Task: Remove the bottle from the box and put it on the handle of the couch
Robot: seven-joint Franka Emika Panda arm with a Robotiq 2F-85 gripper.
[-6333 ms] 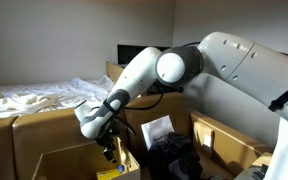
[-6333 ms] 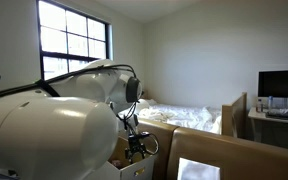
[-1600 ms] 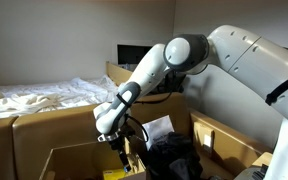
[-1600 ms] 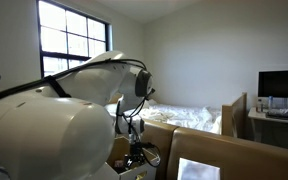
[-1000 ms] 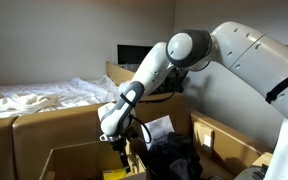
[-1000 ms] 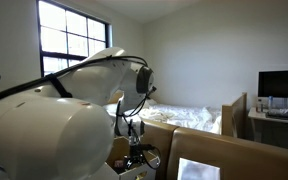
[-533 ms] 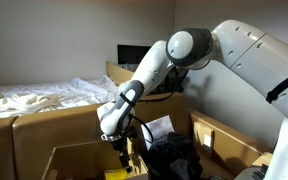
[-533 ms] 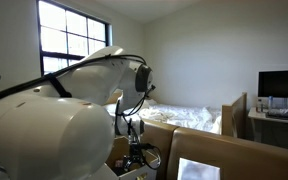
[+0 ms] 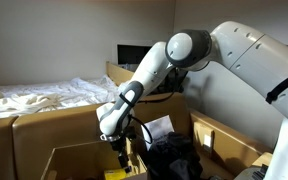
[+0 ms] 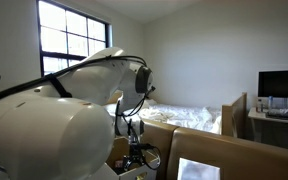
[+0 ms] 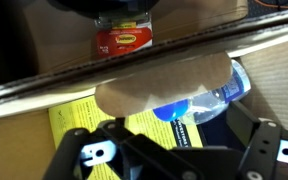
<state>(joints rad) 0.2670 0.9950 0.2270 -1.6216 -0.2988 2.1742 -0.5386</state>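
Note:
Next, I will move ahead and down, turn my gripper and approach the blue cap (image 11: 171, 110) from another angle, as the bottle slants across my gripper's opening under the tan flap (image 11: 162, 88).
In the wrist view the clear bottle (image 11: 206, 98) with its blue cap lies on its side in the cardboard box (image 11: 274, 60), partly on a yellow book (image 11: 79, 125). A tan flap (image 11: 159, 82) covers part of the bottle. My gripper (image 11: 174, 150) is open, with one finger on each side just short of the bottle and not touching it. In both exterior views the gripper (image 9: 122, 156) (image 10: 136, 153) reaches down into the box (image 9: 59, 158). The tan couch (image 9: 44, 125) stands behind the box; I cannot tell which part is its armrest.
A red packet (image 11: 122, 38) lies outside the box. Dark items (image 9: 174, 155) and a white paper (image 9: 157, 128) sit beside the gripper. A bed with white sheets (image 9: 44, 95), a monitor (image 10: 281, 84) and a window (image 10: 74, 40) are behind.
Over the last six seconds the arm swung across and lowered the gripper deeper into the box. In the last second the gripper has moved a little.

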